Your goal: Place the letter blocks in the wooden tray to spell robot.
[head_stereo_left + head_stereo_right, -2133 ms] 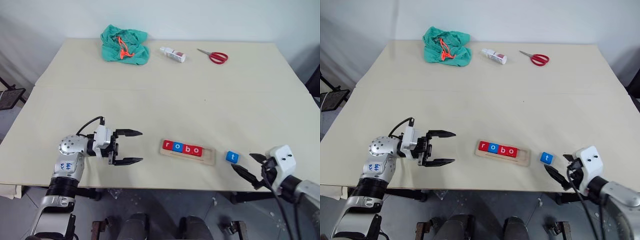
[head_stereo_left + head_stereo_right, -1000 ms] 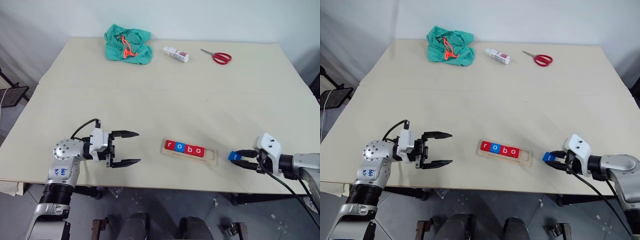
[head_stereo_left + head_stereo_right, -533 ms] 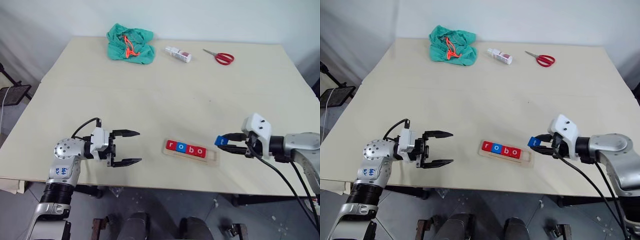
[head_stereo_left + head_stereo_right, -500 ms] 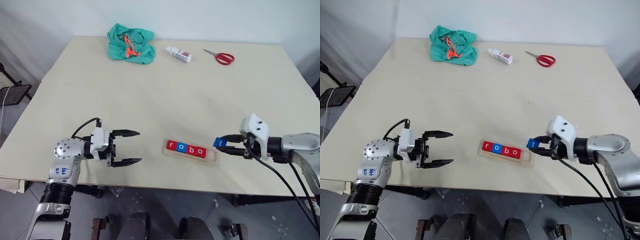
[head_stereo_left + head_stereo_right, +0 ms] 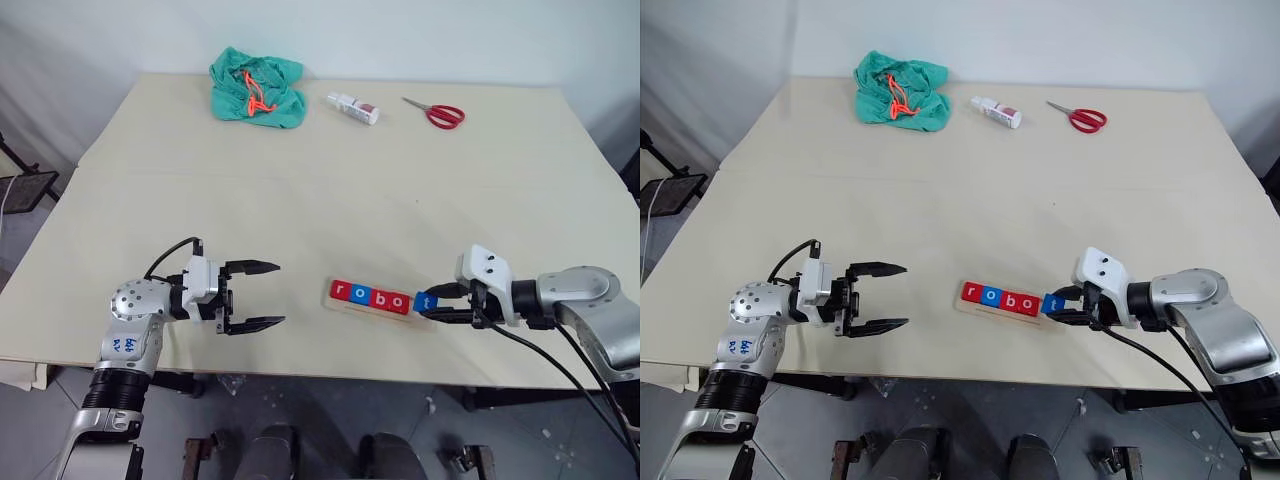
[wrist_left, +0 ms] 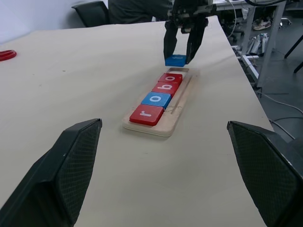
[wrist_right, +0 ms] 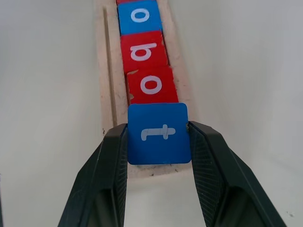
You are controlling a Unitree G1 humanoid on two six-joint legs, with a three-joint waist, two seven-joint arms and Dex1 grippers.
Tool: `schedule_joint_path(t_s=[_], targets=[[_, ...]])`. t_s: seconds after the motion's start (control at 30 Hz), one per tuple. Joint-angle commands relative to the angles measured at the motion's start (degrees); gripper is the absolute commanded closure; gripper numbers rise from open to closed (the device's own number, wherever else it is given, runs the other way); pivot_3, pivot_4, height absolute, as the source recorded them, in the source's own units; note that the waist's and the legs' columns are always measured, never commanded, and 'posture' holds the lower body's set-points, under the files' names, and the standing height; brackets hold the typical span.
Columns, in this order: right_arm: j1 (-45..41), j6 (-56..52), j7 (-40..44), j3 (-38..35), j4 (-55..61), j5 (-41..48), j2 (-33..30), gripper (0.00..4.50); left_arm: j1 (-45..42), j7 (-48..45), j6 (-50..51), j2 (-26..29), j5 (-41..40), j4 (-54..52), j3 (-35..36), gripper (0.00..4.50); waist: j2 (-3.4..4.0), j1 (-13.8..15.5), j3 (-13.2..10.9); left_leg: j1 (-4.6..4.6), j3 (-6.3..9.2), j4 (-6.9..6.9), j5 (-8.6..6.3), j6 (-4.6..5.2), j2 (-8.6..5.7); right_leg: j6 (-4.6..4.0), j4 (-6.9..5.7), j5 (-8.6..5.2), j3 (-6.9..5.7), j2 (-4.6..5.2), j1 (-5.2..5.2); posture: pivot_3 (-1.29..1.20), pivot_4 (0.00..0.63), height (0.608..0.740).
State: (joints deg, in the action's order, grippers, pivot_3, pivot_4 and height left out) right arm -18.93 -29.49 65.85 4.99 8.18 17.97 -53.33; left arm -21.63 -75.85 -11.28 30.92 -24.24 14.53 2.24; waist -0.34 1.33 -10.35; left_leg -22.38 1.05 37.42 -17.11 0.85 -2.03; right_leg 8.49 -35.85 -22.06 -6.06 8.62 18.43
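Note:
I should let go of the blue t block, close the fingers and push its free edge (image 7: 159,161) in, because my right gripper's fingers are on both sides of the block over the tray's rims (image 7: 187,98).
The wooden tray (image 5: 428,318) lies near the table's front edge with four letter blocks in it: red r (image 5: 339,290), blue o (image 5: 358,294), red b (image 5: 378,297) and red o (image 5: 397,301). My right gripper (image 5: 429,303) is shut on the blue t block (image 7: 158,133), holding it just over the tray's right end beside the red o (image 7: 151,85). In the left wrist view the t block (image 6: 175,60) hangs a little above the tray. My left gripper (image 5: 269,294) stands open to the left of the tray, holding nothing.
At the table's far side lie a green cloth (image 5: 254,89), a small white bottle (image 5: 349,107) and red scissors (image 5: 436,114). Bare tabletop spreads between them and the tray.
My right gripper has carried the blue t block leftward to the tray's right end. The left gripper has stayed where it was.

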Motion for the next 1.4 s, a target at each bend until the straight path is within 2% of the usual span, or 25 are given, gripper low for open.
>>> schedule_joint_path(t_s=[0.03, 0.17, 0.47, 0.8, 0.93, 1.27, 1.4], targets=[[-0.64, 1.75, 0.48, 0.03, -0.24, -0.54, 0.41, 3.04, 0.62, 0.1, -0.64, 0.64, -0.74, -1.53, 1.25, 0.0, 0.0, -0.01, 0.0, 0.0, 0.0, 0.0, 0.0, 0.0, 0.0, 0.0, 0.0, 0.0, 0.0, 0.0, 0.0, 0.0, 0.15, 0.74], [-0.45, 3.1, 0.61, 0.28, -1.11, -0.81, 0.68, 3.04, 0.57, -0.24, -0.69, 0.95, -0.89, -1.31, 1.42, 0.0, 0.0, -0.05, 0.0, 0.01, -0.01, 0.0, 0.0, 0.0, 0.01, 0.0, 0.0, 0.0, 0.0, -0.01, 0.0, 0.0, 0.15, 0.74], [-0.14, 2.59, -0.85, -1.7, 0.96, 0.31, 1.46, 0.02, 0.06, -0.22, -0.89, 0.89, -0.8, -0.62, 1.17, 0.0, 0.0, -0.05, 0.0, 0.01, -0.01, -0.01, 0.0, 0.0, 0.01, 0.0, 0.0, 0.0, 0.0, -0.01, 0.01, 0.0, 0.15, 0.74], [5.33, -0.46, -3.86, -9.73, 4.3, 1.99, -0.94, 0.02, -0.75, -0.36, -1.21, 0.74, -0.63, 0.7, 1.03, 0.0, 0.0, 0.04, 0.0, 0.01, -0.02, -0.01, 0.0, 0.0, 0.0, 0.0, 0.0, 0.0, 0.0, 0.0, 0.0, 0.0, 0.15, 0.74], [9.63, -3.08, -5.1, -13.56, 9.09, 3.75, -1.37, 0.92, -1.41, -0.61, -1.6, 0.34, -0.46, 1.65, 0.66, 0.0, 0.0, 0.03, 0.0, 0.01, -0.01, -0.04, 0.0, 0.0, 0.02, 0.0, 0.0, 0.0, -0.02, -0.02, 0.01, 0.0, 0.15, 0.74], [12.8, -8.28, -7.61, -12.62, 14.6, 4.07, -1.06, 4.39, -2.45, -1.27, -2.21, -0.57, -0.23, 2.85, 0.35, 0.0, 0.0, 0.02, 0.0, 0.01, -0.03, -0.02, 0.0, 0.0, 0.01, 0.0, 0.0, 0.0, 0.0, -0.01, 0.0, 0.0, 0.15, 0.74], [12.74, -8.05, -7.76, -10.2, 13.1, 2.85, -0.96, 4.45, -2.02, -1.15, -2.13, -0.52, -0.25, 2.26, 0.45, 0.0, 0.0, 0.03, 0.0, 0.01, -0.02, -0.02, 0.0, 0.0, 0.01, 0.0, 0.0, 0.0, 0.0, -0.01, -0.01, 0.0, 0.15, 0.74]])
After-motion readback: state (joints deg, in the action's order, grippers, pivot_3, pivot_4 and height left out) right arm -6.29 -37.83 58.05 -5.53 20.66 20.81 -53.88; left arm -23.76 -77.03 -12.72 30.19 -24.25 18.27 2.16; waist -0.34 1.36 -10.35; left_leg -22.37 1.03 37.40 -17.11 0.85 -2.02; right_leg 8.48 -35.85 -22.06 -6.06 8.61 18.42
